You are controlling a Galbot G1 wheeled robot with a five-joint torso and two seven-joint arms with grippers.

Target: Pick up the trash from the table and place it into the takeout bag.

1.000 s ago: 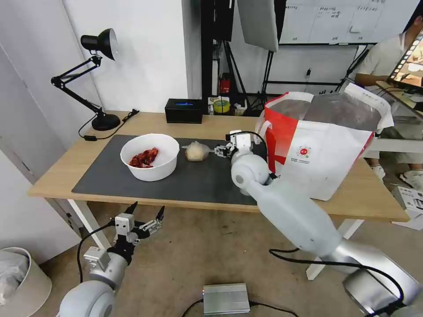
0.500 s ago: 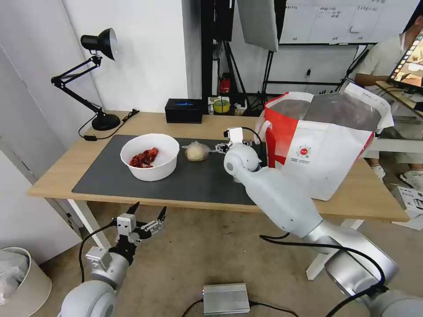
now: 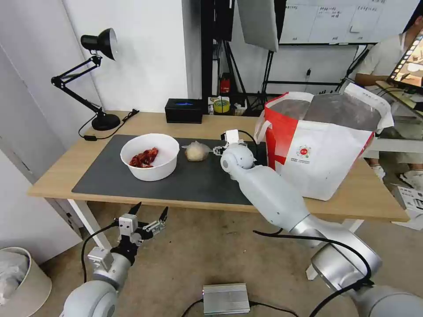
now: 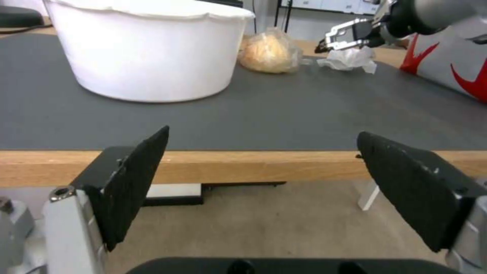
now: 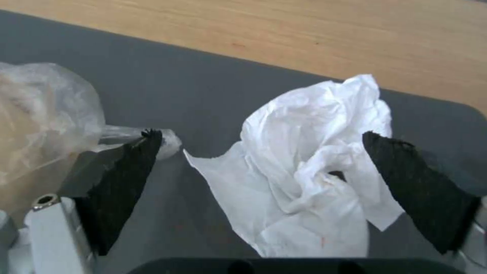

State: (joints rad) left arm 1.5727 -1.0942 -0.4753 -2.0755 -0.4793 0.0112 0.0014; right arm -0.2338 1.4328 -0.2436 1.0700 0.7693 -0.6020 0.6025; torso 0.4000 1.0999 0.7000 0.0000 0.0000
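Note:
My gripper will lift the crumpled white tissue, which will bunch at the pinch and flare like petals, because thin corners spread out from its loose folds.
On the table (image 3: pixel 59 174), a white bowl (image 3: pixel 150 157) with red scraps sits on the dark mat (image 3: pixel 198 180). Beside it lies a clear bag with a beige lump (image 3: pixel 196 151). The crumpled white tissue (image 5: pixel 314 171) rests on the mat between that bag and the takeout bag (image 3: pixel 321 145). My right gripper (image 3: pixel 219 150) is open just above the tissue, one finger on each side; its left finger (image 5: pixel 124 171) is next to the clear bag's (image 5: pixel 40 125) twisted end. My left gripper (image 3: pixel 148 219) hangs open just in front of the table's front edge, with nothing in it.
A black desk lamp (image 3: pixel 105 119) and a black box (image 3: pixel 183 110) stand along the table's back edge, with a tape roll (image 3: pixel 221 105) behind the table. On the floor are a silver box (image 3: pixel 226 298) and a white bin (image 3: pixel 20 277). The takeout bag's mouth gapes upward.
My right arm has swung left and its gripper has shifted a little left and down over the tissue. The left arm has barely moved.

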